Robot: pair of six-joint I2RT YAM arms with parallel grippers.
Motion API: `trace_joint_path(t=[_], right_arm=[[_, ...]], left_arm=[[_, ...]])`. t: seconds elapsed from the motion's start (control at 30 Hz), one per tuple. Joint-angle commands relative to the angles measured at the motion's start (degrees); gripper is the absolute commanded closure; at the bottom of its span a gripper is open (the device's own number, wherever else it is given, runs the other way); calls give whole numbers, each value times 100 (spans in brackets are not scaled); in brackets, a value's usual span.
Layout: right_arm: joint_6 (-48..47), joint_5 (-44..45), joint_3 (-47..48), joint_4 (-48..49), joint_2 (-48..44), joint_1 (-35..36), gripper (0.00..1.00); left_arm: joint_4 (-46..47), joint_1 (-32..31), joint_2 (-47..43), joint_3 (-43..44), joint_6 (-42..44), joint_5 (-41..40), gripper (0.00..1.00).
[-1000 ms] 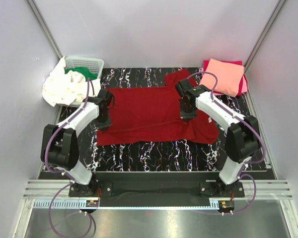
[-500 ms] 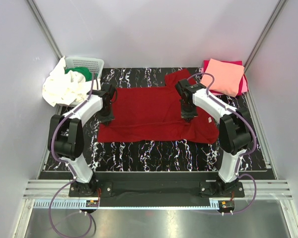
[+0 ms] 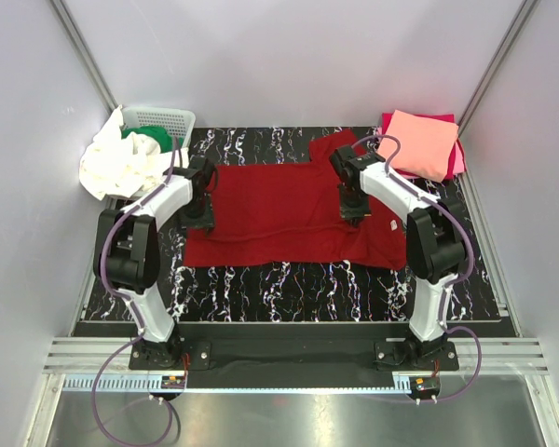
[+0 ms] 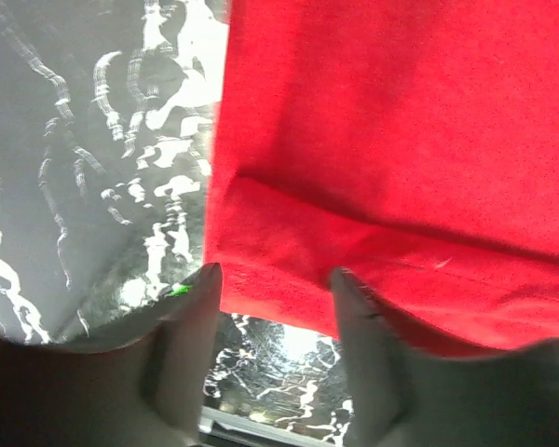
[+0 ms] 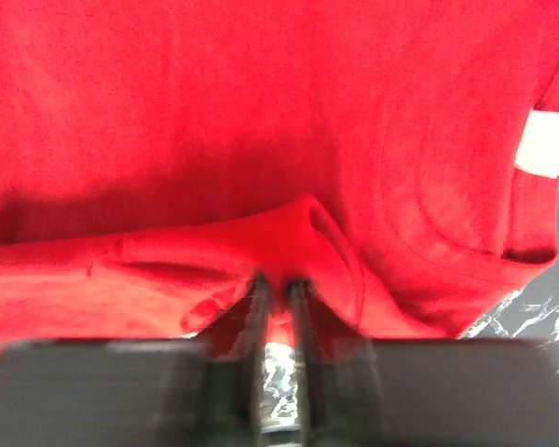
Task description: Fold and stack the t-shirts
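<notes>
The dark red t-shirt's fold stands up in a line [image 5: 307,212] at my right gripper, so my left gripper should move away while my right gripper spreads it out flat.
A dark red t-shirt [image 3: 293,209] lies spread across the black marbled mat [image 3: 289,289]. My left gripper [image 3: 198,222] stands at its left edge. In the left wrist view that gripper [image 4: 275,279] is open, and the folded hem of the dark red t-shirt [image 4: 373,186] lies just past its fingertips, not held. My right gripper [image 3: 351,214] is over the shirt's right part. Its jaws [image 5: 278,284] are only narrowly parted, with a raised ridge of the dark red t-shirt [image 5: 261,140] still between the tips. A folded salmon pink t-shirt [image 3: 419,144] rests on a magenta one [image 3: 458,160] at the back right.
A white lattice basket [image 3: 163,117] stands at the back left, holding a green t-shirt [image 3: 149,138], with a crumpled white t-shirt [image 3: 121,166] draped over its front. Grey walls close in both sides. A white label [image 5: 545,144] shows on the shirt.
Both grippers were shut on the red shirt and have parted their jaws. The left arm drew slightly back and let go of the left edge; the shirt has settled flatter.
</notes>
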Motion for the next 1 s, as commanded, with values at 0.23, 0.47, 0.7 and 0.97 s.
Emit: trace_joint_path(t=[0.23,0.47,0.7,0.97], right_arm=[[-383,650,785,-69,-68,-162,10],[301,116,-1082,537,-2098,-162,9],[847,-842,-2976,1231,-3382,-162,16],[690,-782,-3118,1584,-2883,-153,24]], left_arm=[[380,65,-2105,-1016,-584,-284,26],[1680,13,-2906,-2432,-866,639,27],[1805,-23,-2774,-2565,-875,1009,30],[980,-23,-3503,-2161,-270,983,30]])
